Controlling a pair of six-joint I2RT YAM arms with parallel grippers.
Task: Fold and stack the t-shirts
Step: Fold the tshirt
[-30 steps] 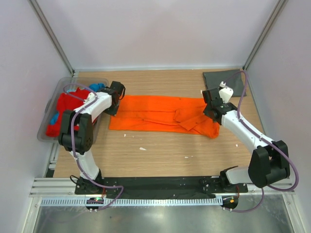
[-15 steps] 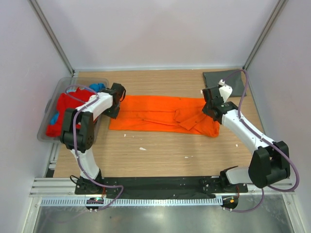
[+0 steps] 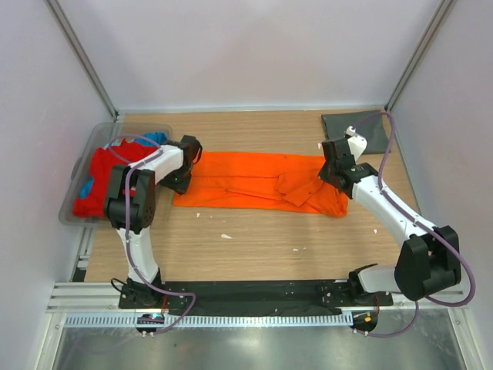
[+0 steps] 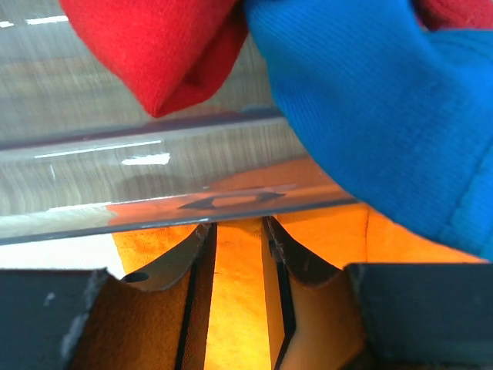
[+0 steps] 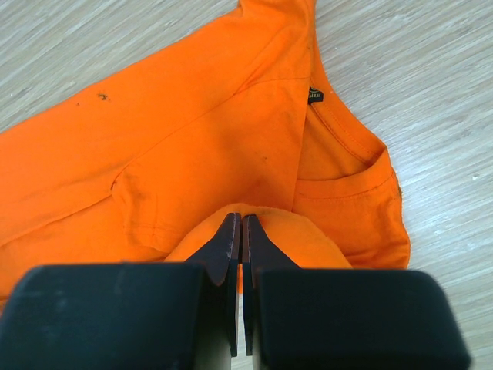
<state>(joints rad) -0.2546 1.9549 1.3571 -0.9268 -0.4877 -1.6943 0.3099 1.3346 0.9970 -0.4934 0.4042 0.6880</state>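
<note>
My left gripper should pinch the orange t-shirt's end (image 4: 239,245) where it is and then drag it a little outward along the table, because it lies loose in my open fingers, partly under the tub's rim (image 4: 158,226).
The bright orange t-shirt (image 3: 254,181) lies on the wooden table as a long band folded lengthwise. My left gripper (image 3: 182,180) sits low at its left end, beside the tub. In the left wrist view, the left gripper (image 4: 236,225) has its jaws parted, with orange cloth (image 4: 235,308) lying in the gap and ungripped. My right gripper (image 3: 333,177) is at the shirt's right end, near the collar. In the right wrist view, the right gripper (image 5: 242,217) is shut on a raised fold of the orange t-shirt (image 5: 192,139). A dark grey t-shirt (image 3: 356,129) lies at the back right.
A clear plastic tub (image 3: 77,212) at the table's left edge holds a red shirt (image 3: 104,173) and a blue one (image 3: 154,139). Its wall (image 4: 115,177) stands right in front of the left fingers, with red (image 4: 162,46) and blue (image 4: 370,100) cloth behind it.
My left gripper has gone from shut to open, letting go of the orange shirt's left end. The right gripper stays shut on the cloth and has shifted slightly toward the back.
</note>
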